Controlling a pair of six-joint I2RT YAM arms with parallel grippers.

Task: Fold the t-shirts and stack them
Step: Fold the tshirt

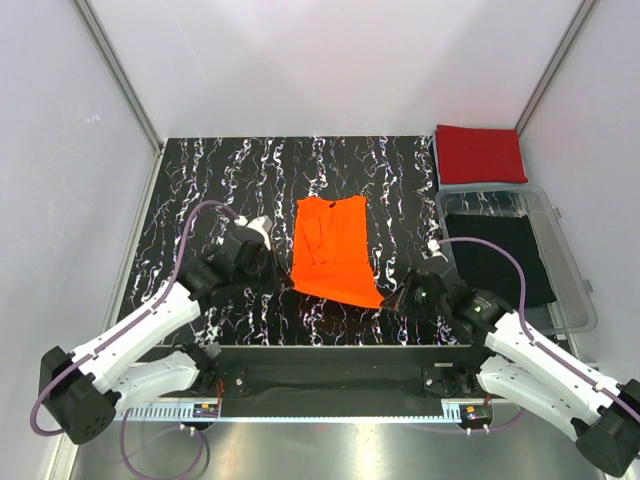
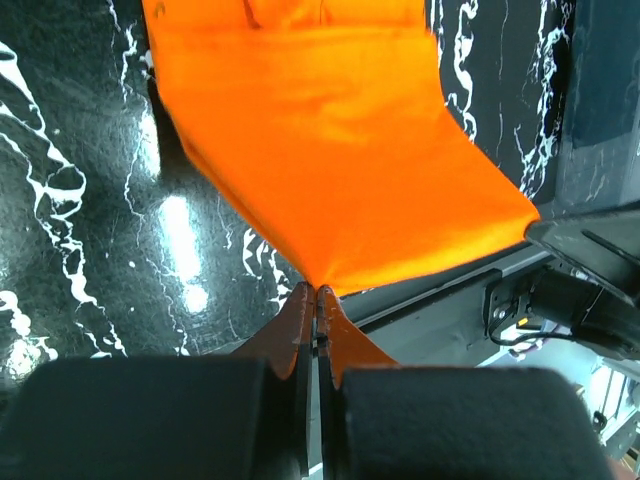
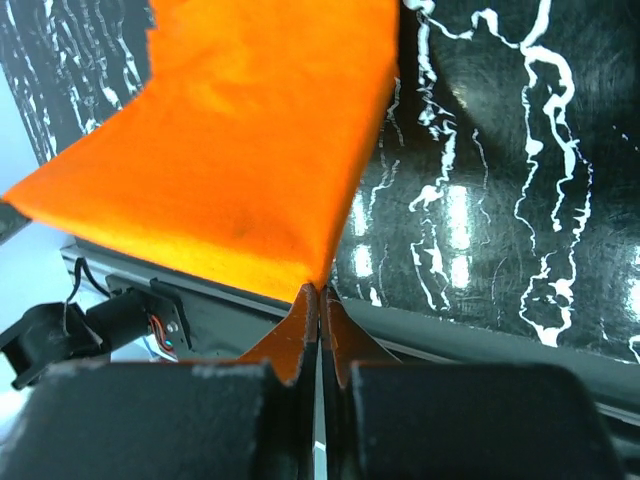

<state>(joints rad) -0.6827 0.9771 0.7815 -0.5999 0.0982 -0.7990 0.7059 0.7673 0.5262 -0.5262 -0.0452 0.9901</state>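
My right gripper should keep moving its corner forward until it gets to the collar end [image 1: 334, 203] and then let go, because the near hem [image 1: 338, 298] is stretched tight between both pinched corners.
An orange t-shirt [image 1: 335, 250] lies mid-table as a narrow lengthwise strip, collar end away from me. Its near hem is raised and stretched between my two grippers. My left gripper [image 1: 289, 283] is shut on the near left corner; in the left wrist view the cloth [image 2: 320, 130] runs up from the pinched tips [image 2: 316, 291]. At the near right corner my right gripper [image 1: 386, 300] is shut too, and the right wrist view shows the cloth [image 3: 240, 150] fanning out from its tips [image 3: 320, 290]. A folded red t-shirt [image 1: 480, 152] rests at the back right corner.
A clear plastic bin [image 1: 570, 262] holding black cloth [image 1: 500, 258] stands along the right side, just behind my right arm. White walls enclose the table at left, back and right. The front rail [image 1: 330, 375] runs just below both held corners.
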